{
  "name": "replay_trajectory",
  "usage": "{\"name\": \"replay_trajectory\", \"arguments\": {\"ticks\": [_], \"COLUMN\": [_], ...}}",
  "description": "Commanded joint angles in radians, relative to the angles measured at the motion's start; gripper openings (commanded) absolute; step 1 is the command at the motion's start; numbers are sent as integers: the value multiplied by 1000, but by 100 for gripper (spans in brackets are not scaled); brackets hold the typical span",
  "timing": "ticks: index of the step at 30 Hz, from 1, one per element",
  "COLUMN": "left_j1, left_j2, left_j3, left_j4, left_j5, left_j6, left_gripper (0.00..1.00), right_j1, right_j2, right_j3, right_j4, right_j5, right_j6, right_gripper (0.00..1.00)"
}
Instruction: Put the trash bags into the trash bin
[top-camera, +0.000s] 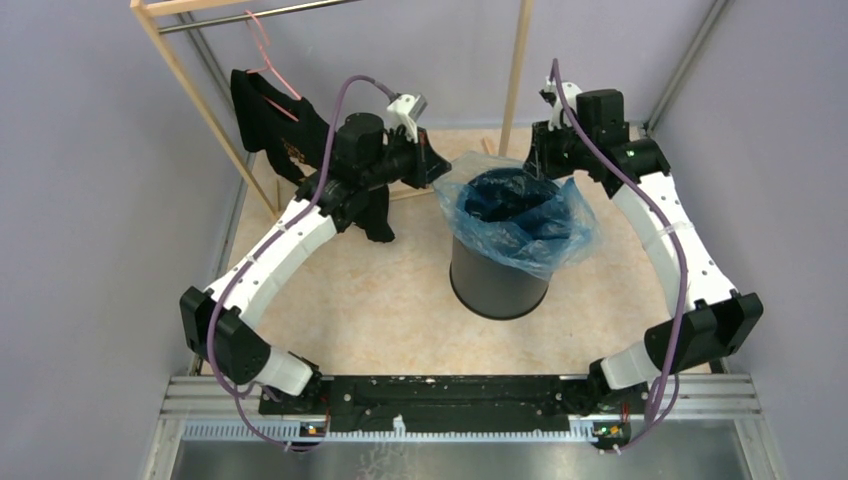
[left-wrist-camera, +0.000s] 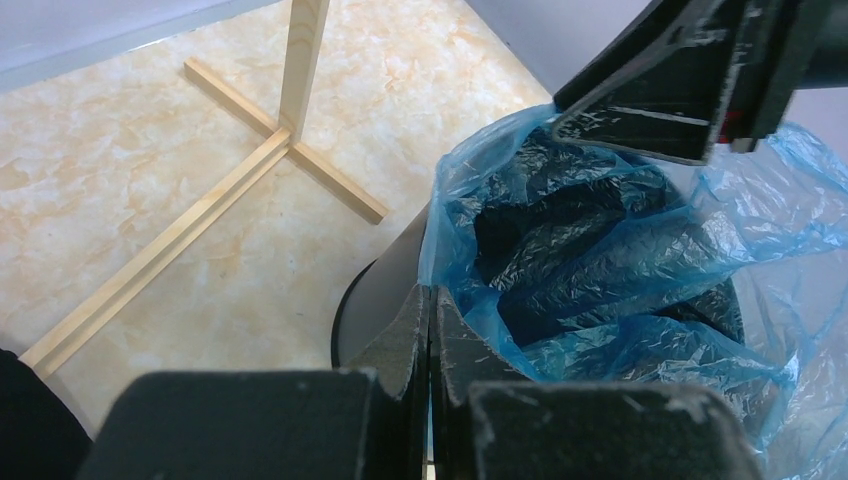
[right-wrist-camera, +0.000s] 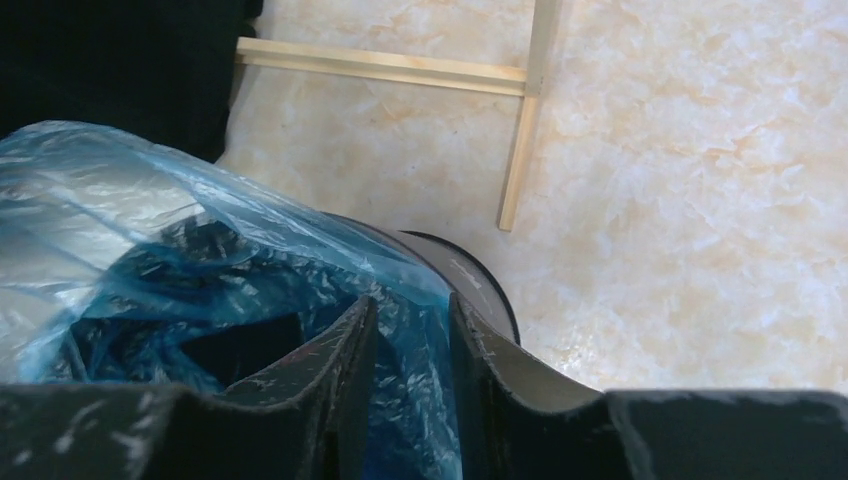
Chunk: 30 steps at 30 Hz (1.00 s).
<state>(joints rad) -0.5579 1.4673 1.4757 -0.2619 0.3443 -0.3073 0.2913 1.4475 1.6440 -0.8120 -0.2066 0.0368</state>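
The trash bag's edge is stretched above the bin's rim in my left gripper, so next I pull that edge down along the bin's near side.
The black trash bin stands upright mid-table. A crinkly light-blue trash bag sits in its mouth and spills over the rim on the right. My left gripper is at the bin's left rim. In the left wrist view its jaws are pressed together on the bag's edge. My right gripper is at the far right rim. In the right wrist view its fingers stand a little apart, with bag film in the gap and the bin's wall beside the outer finger.
A wooden clothes rack stands behind the bin, with a black shirt on a pink hanger at the left. The rack's floor rails lie close to the bin's far side. Grey walls close in both sides.
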Motion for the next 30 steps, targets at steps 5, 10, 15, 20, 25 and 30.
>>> {"name": "replay_trajectory", "arguments": {"ticks": [5, 10, 15, 20, 25, 30], "left_j1": [3, 4, 4, 3, 4, 2], "left_j2": [21, 120, 177, 170, 99, 50], "left_j3": [62, 149, 130, 17, -133, -193], "left_j4": [2, -92, -106, -114, -54, -79], "left_j5": [-55, -133, -194, -217, -149, -91], "left_j6": [9, 3, -6, -16, -60, -73], "left_gripper": [0, 0, 0, 0, 0, 0], "right_j1": [-1, -3, -9, -11, -11, -10], "right_j2": [-8, 22, 71, 63, 21, -32], "right_j3": [-30, -30, -31, -104, -151, -49], "right_j4": [147, 170, 150, 160, 163, 23], "right_j5": [102, 161, 215, 270, 271, 340], "right_j6": [53, 74, 80, 79, 103, 168], "right_gripper": [5, 0, 0, 0, 0, 15]}}
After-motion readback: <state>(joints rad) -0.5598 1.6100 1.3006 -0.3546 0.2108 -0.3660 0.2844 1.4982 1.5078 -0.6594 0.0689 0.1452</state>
